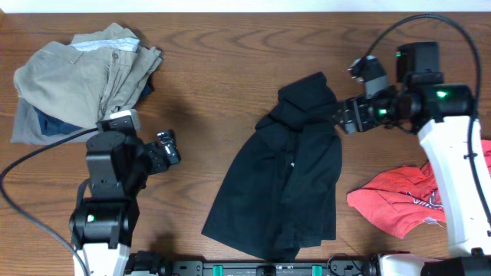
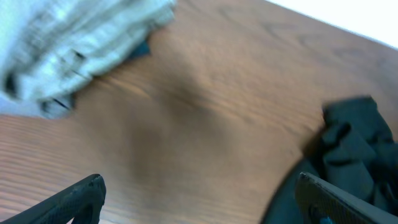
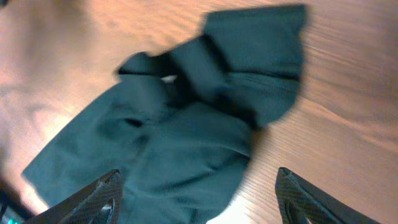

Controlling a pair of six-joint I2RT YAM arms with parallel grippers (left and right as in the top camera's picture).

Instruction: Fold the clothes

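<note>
My left gripper should spread out the shirt's lower corner (image 1: 209,228) while my right gripper holds the shirt's top end, because the black shirt lies slanted and bunched at its top (image 1: 305,115).
The black shirt (image 1: 284,172) lies crumpled in the middle of the table, bunched at its top end, with a small white mark on its chest. My right gripper (image 1: 347,115) is open and empty just right of the bunched top; the shirt fills the right wrist view (image 3: 186,124) between my spread fingers (image 3: 199,199). My left gripper (image 1: 170,149) is open and empty over bare wood, left of the shirt; the shirt's edge shows in the left wrist view (image 2: 354,143). A red printed tee (image 1: 403,199) lies at the right. Khaki and blue garments (image 1: 77,77) are piled at the far left.
The brown wooden table (image 1: 215,69) has bare wood between the khaki pile and the black shirt. The khaki pile also shows in the left wrist view (image 2: 81,43). My right arm's white casing (image 1: 456,176) hangs over the red tee.
</note>
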